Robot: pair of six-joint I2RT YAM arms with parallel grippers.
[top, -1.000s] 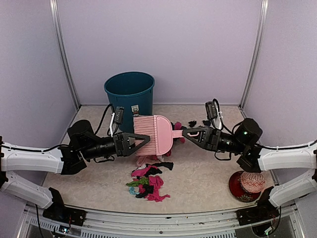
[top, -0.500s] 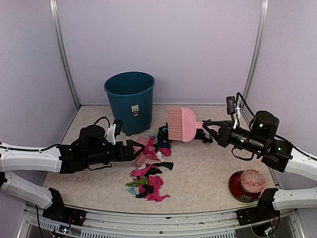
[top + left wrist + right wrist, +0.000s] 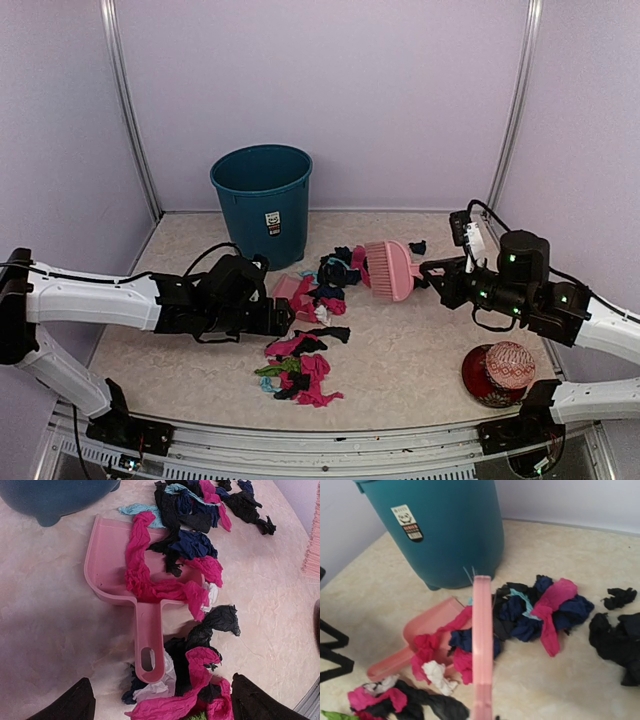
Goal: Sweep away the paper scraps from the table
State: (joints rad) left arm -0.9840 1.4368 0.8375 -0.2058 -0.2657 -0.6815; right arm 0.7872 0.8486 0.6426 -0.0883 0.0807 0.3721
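The navy and black scraps (image 3: 192,544) trail across the dustpan's edge (image 3: 171,533) into the heap. I expect these scraps to come off when I carry the dustpan away.
The paper scraps lie in three groups on the table (image 3: 420,340): a pink, black and green pile (image 3: 300,372) near the front, a dark and pink heap (image 3: 335,272) by the dustpan, and black bits (image 3: 417,246) at the back. The pale pink dustpan (image 3: 112,555) lies flat with pink and navy scraps (image 3: 170,565) across it. My left gripper (image 3: 161,690) is open, its fingers on either side of the handle end (image 3: 149,655) without touching it. My right gripper (image 3: 430,271) is shut on the pink brush (image 3: 388,268), seen edge-on as a brush (image 3: 482,645) above the scraps (image 3: 540,605).
A teal bin (image 3: 262,200) stands at the back left, just behind the dustpan. A red patterned ball (image 3: 505,370) sits at the front right beside the right arm. Lilac walls close the back and sides.
The dustpan, beneath the brush a second ago, still lies on the table with scraps round it. The brush has swung right and down. My left gripper has come low at the front end of the handle.
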